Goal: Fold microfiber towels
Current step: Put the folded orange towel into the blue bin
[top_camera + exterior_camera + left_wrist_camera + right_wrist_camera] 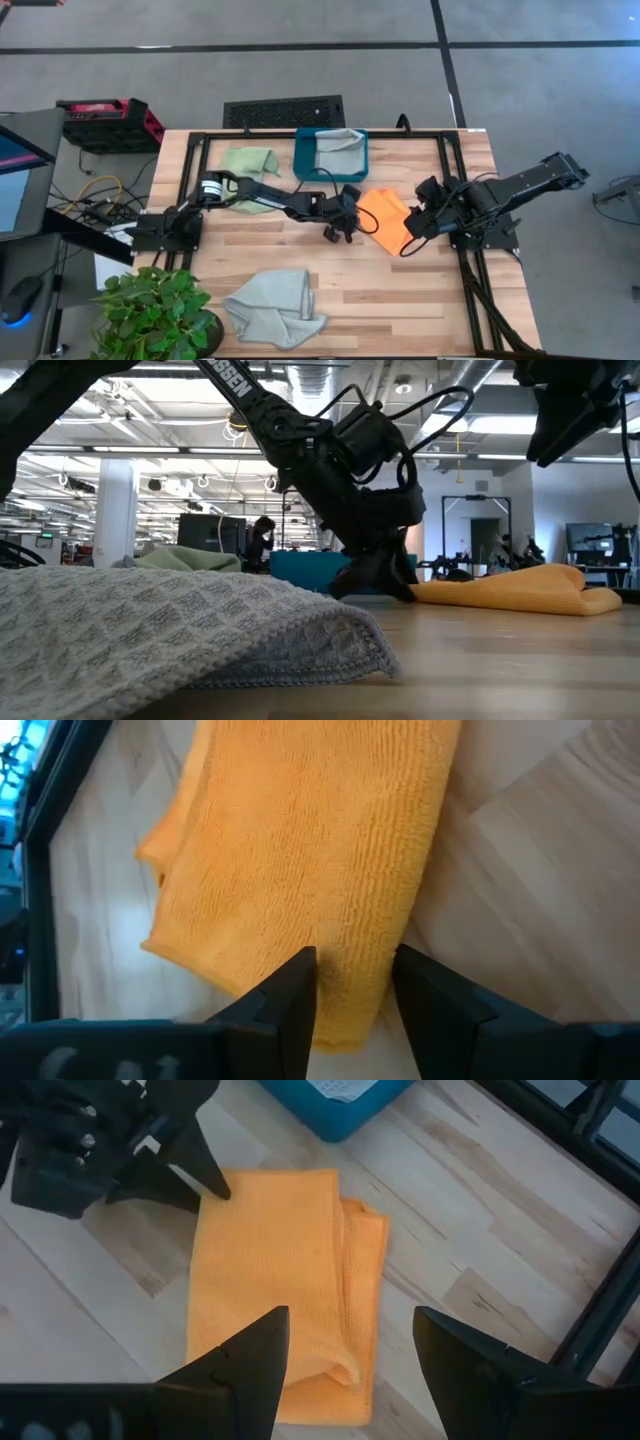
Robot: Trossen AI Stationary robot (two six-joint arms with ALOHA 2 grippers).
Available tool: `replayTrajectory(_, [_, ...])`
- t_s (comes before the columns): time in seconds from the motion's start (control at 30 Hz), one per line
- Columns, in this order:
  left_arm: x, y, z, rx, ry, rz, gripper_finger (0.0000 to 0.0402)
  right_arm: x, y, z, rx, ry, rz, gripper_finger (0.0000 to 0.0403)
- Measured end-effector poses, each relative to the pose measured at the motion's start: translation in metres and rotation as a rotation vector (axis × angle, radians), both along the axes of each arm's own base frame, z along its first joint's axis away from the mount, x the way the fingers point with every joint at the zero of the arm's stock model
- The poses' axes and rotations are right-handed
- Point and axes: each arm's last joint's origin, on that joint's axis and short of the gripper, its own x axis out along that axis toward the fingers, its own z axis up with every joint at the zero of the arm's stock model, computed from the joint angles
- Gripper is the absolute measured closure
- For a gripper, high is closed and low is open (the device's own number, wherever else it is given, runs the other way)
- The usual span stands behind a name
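The orange towel [385,214] will hang loosely but stay folded when I lift it, because the long edge at my left gripper is a rounded fold [396,885].
A folded orange towel [388,215] lies flat on the wooden table, right of centre. My left gripper [355,955] is open and low at the towel's left side. Its two fingers straddle the towel's long edge [350,1020], near a corner [225,1180]. My right gripper [350,1315] hangs open above the towel's right side [420,222] with nothing between its fingers. A crumpled pale grey towel [275,305] lies near the front edge. A light green towel [250,160] lies at the back. Another pale grey towel [342,140] rests in the teal tray [305,160]. My left gripper comes slanting down from the table's left. One finger [290,990] is over the orange towel and the other [430,990] is over bare wood beside its edge. I cannot tell whether the tips touch the cloth. The towel lies flat on the table.
A black frame rail [455,180] runs around the table's back and sides. A potted plant [150,310] stands at the near left corner. Bare wood lies between the grey towel and the orange one [400,290]. A red case [110,120] sits off the table, far left.
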Motion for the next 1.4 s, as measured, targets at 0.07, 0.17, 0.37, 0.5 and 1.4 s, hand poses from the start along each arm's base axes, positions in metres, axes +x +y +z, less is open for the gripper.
replayTrajectory(0.07, [0.000,0.000,0.000,0.012,0.000,0.011,0.0274,0.000,0.000,0.000,0.000,-0.001,0.000,0.0165])
replayTrajectory(0.17, [0.000,0.001,0.001,0.044,0.003,0.044,0.0274,0.000,0.000,0.000,0.001,-0.002,0.000,0.0165])
replayTrajectory(0.37, [-0.001,0.003,0.001,0.084,0.017,0.065,0.0274,0.001,0.000,0.000,0.001,-0.004,0.000,0.0165])
replayTrajectory(0.5, [-0.001,0.003,0.000,0.107,0.028,0.037,0.0274,0.001,0.000,0.000,0.002,-0.004,0.000,0.0165])
replayTrajectory(1.4, [-0.009,-0.024,0.025,-0.184,0.292,0.344,0.0401,0.052,0.080,-0.063,-0.064,0.093,0.549,0.0165])
